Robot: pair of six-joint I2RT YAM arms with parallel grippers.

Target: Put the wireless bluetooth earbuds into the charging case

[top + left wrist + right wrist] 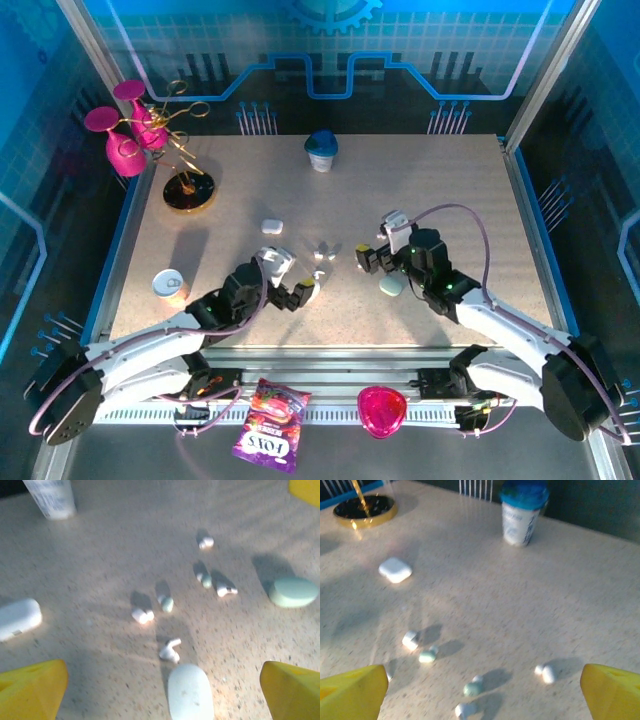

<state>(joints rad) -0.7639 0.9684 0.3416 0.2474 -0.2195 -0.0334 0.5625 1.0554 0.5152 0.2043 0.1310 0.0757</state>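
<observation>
My open right gripper is heading toward the mint case (293, 591), which lies clear of the earbuds, and should keep moving until the fingers straddle its sides (391, 286), then close.
Several tiny white and mint-tinted earbuds lie scattered mid-table (321, 251); in the left wrist view one hooked earbud (170, 650) lies just beyond a closed white case (190, 692). My left gripper (164, 682) is open, its yellow fingers (32, 690) spread on either side of that case without touching it. A mint case (293, 591) lies to the right and another white case (17, 619) to the left. My right gripper (484, 680) hangs open above the earbuds (472, 687), nothing between its fingers. In the top view the left gripper (300, 293) and right gripper (368, 258) flank the earbuds.
A cup with a blue lid (321, 150) stands at the back centre. A gold stand holding pink glasses (150, 135) is at the back left. A small round tub (170, 285) sits near the left edge. A candy bag (270, 425) and a pink object (382, 410) lie off the front edge.
</observation>
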